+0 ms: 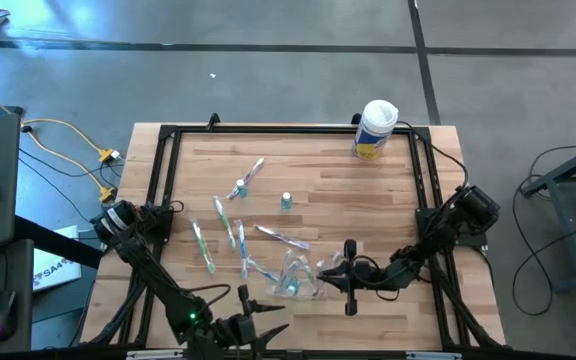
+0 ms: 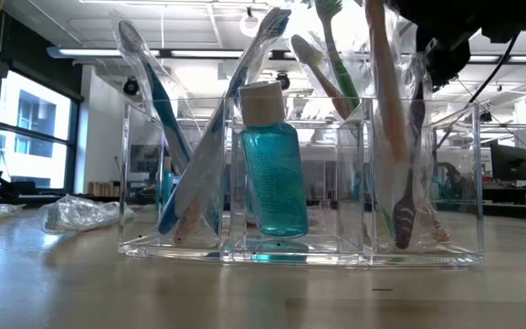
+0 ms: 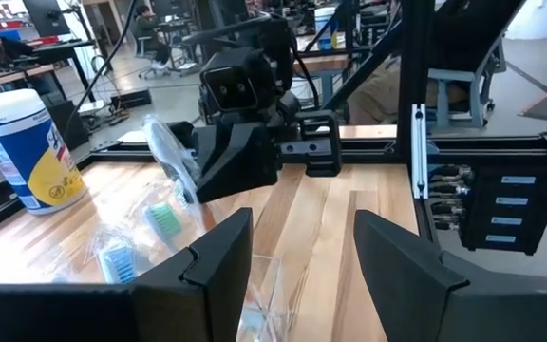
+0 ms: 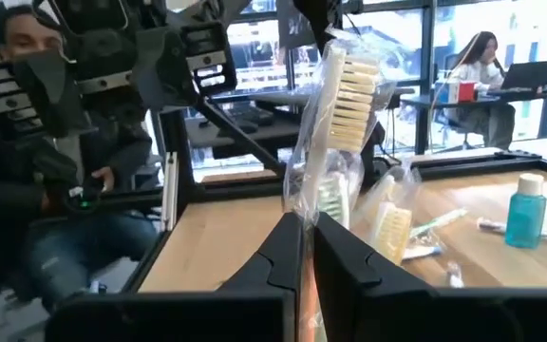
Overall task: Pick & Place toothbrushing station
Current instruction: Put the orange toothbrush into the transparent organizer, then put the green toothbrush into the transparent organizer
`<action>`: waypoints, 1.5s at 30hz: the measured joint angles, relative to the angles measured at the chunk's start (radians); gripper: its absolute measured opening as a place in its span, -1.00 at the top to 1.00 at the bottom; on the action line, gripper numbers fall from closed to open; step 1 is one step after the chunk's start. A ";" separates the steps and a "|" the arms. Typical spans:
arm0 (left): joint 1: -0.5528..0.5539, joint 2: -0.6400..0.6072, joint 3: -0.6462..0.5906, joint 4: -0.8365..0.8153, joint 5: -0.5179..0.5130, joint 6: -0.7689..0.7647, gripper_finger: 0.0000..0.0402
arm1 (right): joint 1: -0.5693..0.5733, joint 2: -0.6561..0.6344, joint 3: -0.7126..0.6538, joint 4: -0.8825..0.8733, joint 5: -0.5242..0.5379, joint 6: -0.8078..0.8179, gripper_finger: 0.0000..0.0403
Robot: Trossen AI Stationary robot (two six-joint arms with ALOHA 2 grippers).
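Note:
The orange handle is pointing down inside the end compartment of the holder. I keep lowering the toothbrush with my right gripper until its tip gets near the compartment's bottom, and then let go.
A small clear holder stands on the wooden table, also in the high view. A teal bottle stands in its middle compartment, and wrapped toothbrushes lean in its side compartments. Several more toothbrushes and two white-capped teal bottles are on the table. My right gripper is beside the holder's right end, shut on a clear-wrapped toothbrush. My left gripper is open and empty near the table's near edge. My right gripper pinches the wrapped toothbrush between its two fingers, through the clear wrapper below the head. The fingers come level from the table's right side. The white bristle head sticks out past the fingertips. Its lower end is hidden behind the fingers.
A large white canister with a yellow label stands at the table's far right. A black frame runs around the tabletop. A crumpled clear wrapper lies left of the holder. People sit in the room beyond.

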 joint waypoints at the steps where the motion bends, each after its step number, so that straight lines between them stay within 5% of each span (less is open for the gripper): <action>1: 0.000 0.000 0.000 -0.001 0.000 0.000 0.08 | 0.002 0.000 0.000 -0.007 0.000 0.008 0.96; 24: -0.003 0.000 0.000 0.001 0.006 0.000 0.08 | 0.018 0.000 0.000 -0.237 -0.083 0.118 0.93; 37: -0.003 0.000 0.000 0.008 0.005 -0.001 0.08 | 0.021 -0.005 0.001 -0.274 -0.162 0.136 0.25; 45: -0.003 -0.033 0.000 0.025 0.006 0.004 0.08 | 0.023 -0.050 0.000 -0.279 -0.153 0.066 0.03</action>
